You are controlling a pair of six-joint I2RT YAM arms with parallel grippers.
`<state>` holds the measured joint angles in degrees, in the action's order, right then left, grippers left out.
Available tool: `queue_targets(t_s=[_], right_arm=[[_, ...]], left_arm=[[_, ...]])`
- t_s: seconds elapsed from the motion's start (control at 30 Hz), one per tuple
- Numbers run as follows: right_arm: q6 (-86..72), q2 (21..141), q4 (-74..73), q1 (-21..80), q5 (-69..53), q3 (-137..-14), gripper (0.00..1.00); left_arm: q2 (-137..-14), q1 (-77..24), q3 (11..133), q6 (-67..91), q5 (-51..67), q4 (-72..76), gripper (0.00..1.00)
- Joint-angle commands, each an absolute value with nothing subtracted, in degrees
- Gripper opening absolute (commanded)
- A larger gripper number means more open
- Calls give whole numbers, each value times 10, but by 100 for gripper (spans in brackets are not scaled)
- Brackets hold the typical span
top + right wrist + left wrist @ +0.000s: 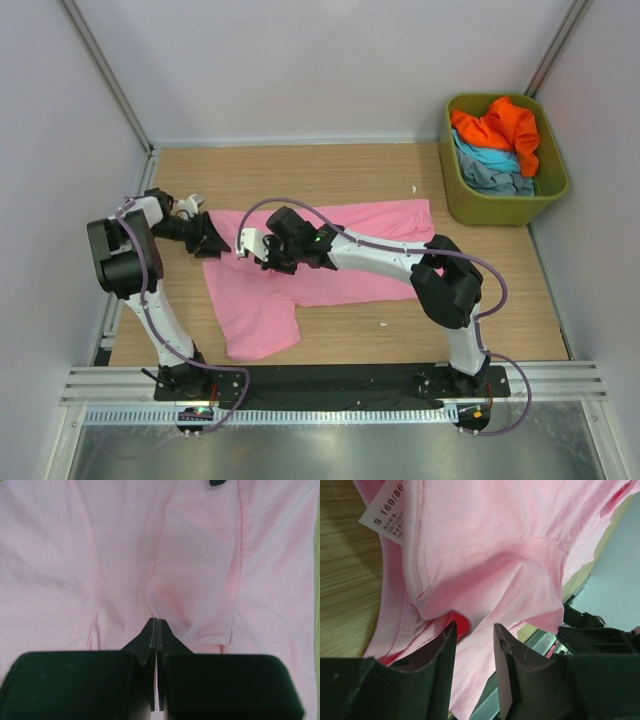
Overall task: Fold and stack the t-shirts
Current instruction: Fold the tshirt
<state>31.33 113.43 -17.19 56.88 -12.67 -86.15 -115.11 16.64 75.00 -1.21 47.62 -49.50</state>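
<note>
The pink t-shirt's raised fold [482, 602] is just past my left gripper's open fingers. I should tilt that gripper and slip one finger into the gap [461, 623] below the fold.
A pink t-shirt [255, 305] lies spread on the wooden table, one sleeve toward the near edge. My left gripper [212, 243] is at the shirt's left edge, by the neck. In the left wrist view it [474, 627] is open, with pink fabric bulging at the fingertips and the white neck label [385, 510] just beyond. My right gripper [246, 246] is just to its right on the shirt. In the right wrist view it [157, 620] is shut, with pink fabric [200, 570] puckered at its tips. Orange [505, 125], light blue [490, 158] and grey-blue [500, 180] tees lie bunched in the tub.
The olive-green tub [490, 208] stands at the back right corner. Grey walls close in the table on three sides. A black base plate [330, 380] and metal rail run along the near edge. Bare wood [440, 320] lies right of the shirt.
</note>
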Motion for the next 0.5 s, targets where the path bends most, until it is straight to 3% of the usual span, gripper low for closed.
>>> queue_targets(t_s=[0.0, 0.47], right_arm=[[313, 1129, -148, 568, -123, -875, 1], [310, 1126, -135, 567, -117, -866, 1]], left_arm=[[-1127, 164, 742, -11, 504, -501, 36], [-1067, 164, 731, -98, 509, -646, 19]])
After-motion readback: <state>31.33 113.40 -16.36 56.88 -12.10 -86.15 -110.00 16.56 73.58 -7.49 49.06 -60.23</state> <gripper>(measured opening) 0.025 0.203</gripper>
